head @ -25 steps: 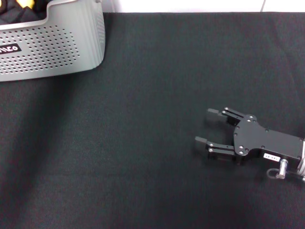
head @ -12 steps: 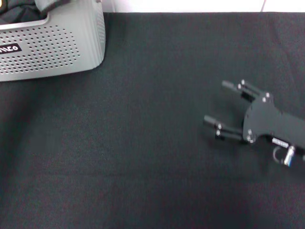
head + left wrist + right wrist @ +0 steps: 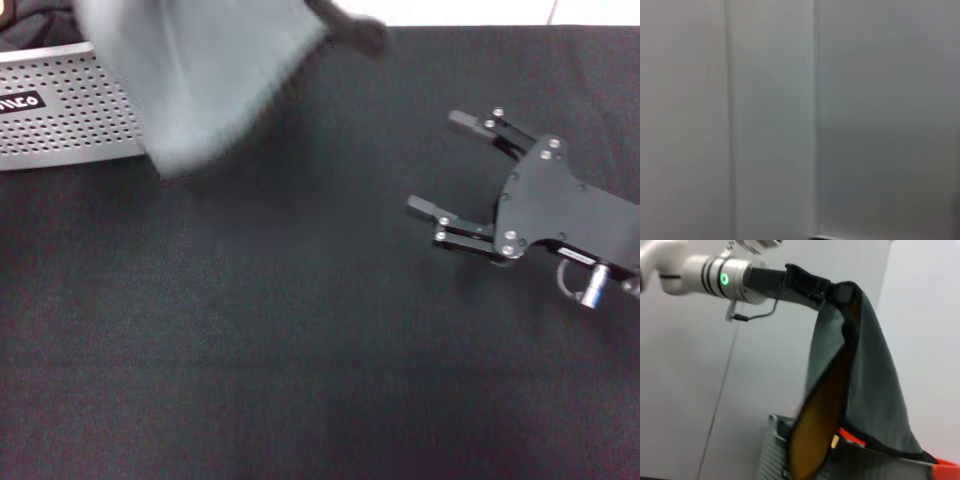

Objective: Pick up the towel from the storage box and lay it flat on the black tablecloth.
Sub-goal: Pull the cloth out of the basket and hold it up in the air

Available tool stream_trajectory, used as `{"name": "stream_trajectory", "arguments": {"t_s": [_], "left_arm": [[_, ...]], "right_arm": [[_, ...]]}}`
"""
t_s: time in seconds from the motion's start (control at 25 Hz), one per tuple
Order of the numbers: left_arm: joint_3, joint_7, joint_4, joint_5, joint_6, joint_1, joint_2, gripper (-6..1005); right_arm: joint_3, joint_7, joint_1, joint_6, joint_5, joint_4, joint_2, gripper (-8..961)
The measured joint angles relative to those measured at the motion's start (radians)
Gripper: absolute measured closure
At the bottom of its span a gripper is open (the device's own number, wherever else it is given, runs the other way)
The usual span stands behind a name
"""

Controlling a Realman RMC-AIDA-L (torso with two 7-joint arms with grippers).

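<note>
My left gripper should lower the towel toward my right gripper, because the towel hangs folded [image 3: 832, 397] from my left gripper alone. My right gripper should take the loose dark corner [image 3: 368, 38] before I spread the towel.
The towel [image 3: 205, 75] hangs in the air as a blurred grey sheet in front of the storage box [image 3: 60, 110], at the far left of the black tablecloth [image 3: 300, 360]. My left gripper [image 3: 352, 30] is shut on its top edge. The right wrist view shows that gripper [image 3: 839, 290] pinching the towel [image 3: 875, 390], grey-green outside and orange inside, above the storage box [image 3: 771, 455]. My right gripper [image 3: 435, 163] hovers open over the cloth at the right, nothing between its fingers. The left wrist view shows only a pale wall.
A dark cloth [image 3: 35, 25] lies inside the box at the far left corner. A white wall runs along the table's far edge. Bare black cloth stretches across the middle and front.
The towel has come up out of the box and swung right with my left gripper. My right gripper has risen and turned, still open.
</note>
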Motion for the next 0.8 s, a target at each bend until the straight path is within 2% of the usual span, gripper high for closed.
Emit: {"name": "stream_trajectory", "arguments": {"t_s": [0.16,0.28,0.48,0.6,0.68,0.8], "left_arm": [[-0.022,0.086,-0.174,-0.013,0.133,-0.026,0.002,975],[-0.027,0.177,-0.355,-0.025,0.219,-0.052,0.027,975],[-0.057,0.336,-0.653,-0.058,0.268,-0.070,0.072,975],[-0.059,0.399,-0.751,-0.083,0.377,-0.094,0.096,975],[-0.080,0.405,-0.782,-0.108,0.412,-0.100,0.099,975],[-0.119,0.401,-0.790,-0.099,0.395,-0.099,0.091,975]], "right_arm": [[-0.054,-0.008,0.024,-0.025,0.016,-0.005,0.000,163],[-0.112,-0.029,0.021,-0.055,0.052,-0.007,0.000,175],[-0.219,-0.052,0.014,-0.110,0.113,-0.008,0.000,209],[-0.239,-0.052,0.013,-0.120,0.121,-0.009,0.000,215],[-0.287,-0.053,0.007,-0.136,0.131,-0.020,0.000,219],[-0.324,-0.064,0.004,-0.150,0.149,-0.043,0.000,225]]}}
